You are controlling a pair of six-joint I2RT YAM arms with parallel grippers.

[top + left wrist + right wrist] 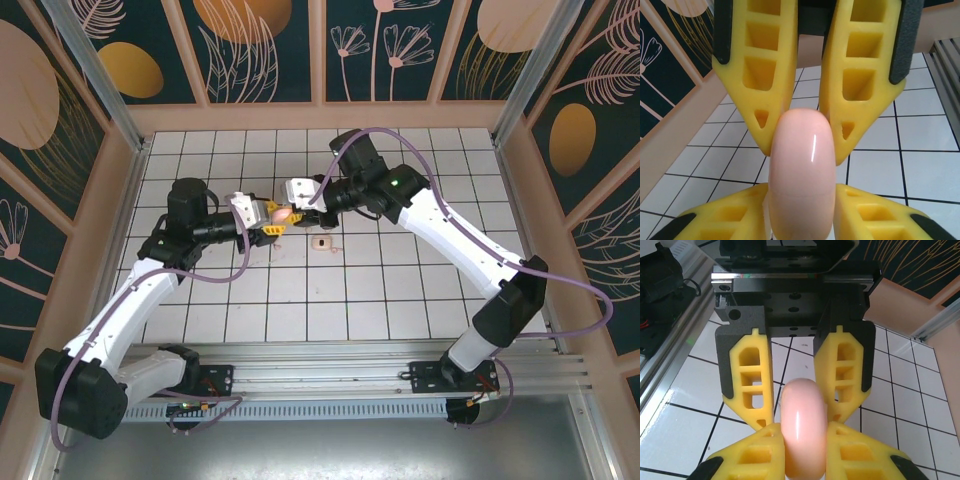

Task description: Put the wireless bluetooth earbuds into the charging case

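Observation:
I should hold the charging case [801, 194] steady with my left gripper and pull the lid [802, 142] open with my right gripper before fetching an earbud, because the case is shut in my grippers.
The salmon-pink charging case [284, 213] hangs above the tiled floor, held from both sides and closed. My left gripper [272, 222] comes from the left, and in the left wrist view its yellow fingers [715, 215] press both flanks of the case [801, 170]. My right gripper [296, 205] reaches in from the right. Its fingers [860, 450] in the right wrist view are shut on the case [802, 425], with the left gripper's fingers [752, 380] standing opposite. The earbuds are on the tiles below.
A small beige piece with a dark centre [320, 242] lies on the white tiles just right of and nearer than the grippers. Wooden walls [130, 180] with metal posts enclose the floor on three sides. A metal rail [330, 375] runs along the near edge.

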